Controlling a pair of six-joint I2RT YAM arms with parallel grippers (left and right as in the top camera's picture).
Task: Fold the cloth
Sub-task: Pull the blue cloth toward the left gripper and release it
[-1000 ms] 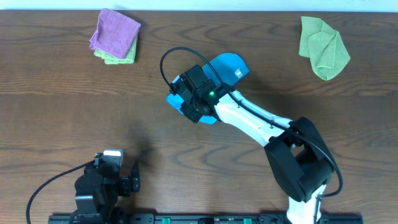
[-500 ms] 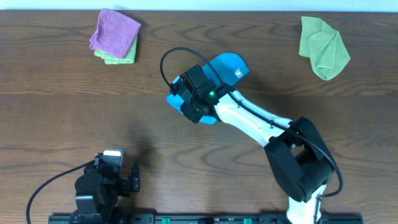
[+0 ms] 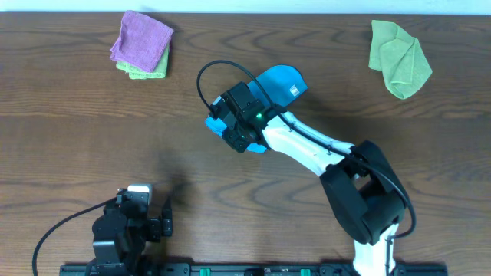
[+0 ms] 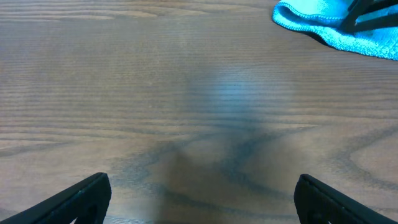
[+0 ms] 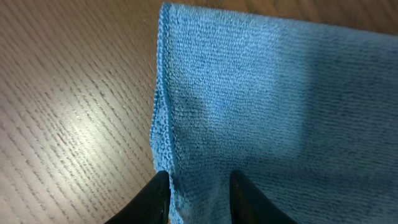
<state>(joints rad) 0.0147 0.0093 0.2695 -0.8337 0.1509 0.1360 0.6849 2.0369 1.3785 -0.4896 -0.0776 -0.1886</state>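
My left gripper is far from the sky-blue cloth [image 3: 281,83], so next my right gripper pulls its near end [image 3: 256,147] toward my left gripper before my left gripper takes hold.
The sky-blue cloth [image 3: 282,80] lies at the table's middle, partly folded, its small white tag [image 3: 292,90] on the upper right part. It shows at the top right of the left wrist view [image 4: 323,25] and fills the right wrist view [image 5: 267,93]. My right gripper [image 3: 229,129] is over the cloth's lower left end, and its fingers [image 5: 199,193] are part way open by the cloth's left edge. My left gripper [image 4: 199,199] is open and empty over bare wood near the front left [image 3: 157,221].
A purple cloth [image 3: 142,38] lies on a green cloth [image 3: 146,73] at the back left. A light green cloth [image 3: 399,57] lies crumpled at the back right. A black cable [image 3: 203,77] loops above the right wrist. The table [image 3: 77,138] is dark wood.
Almost nothing: the right arm's elbow has shifted slightly left. The cloth and the left arm have not moved.
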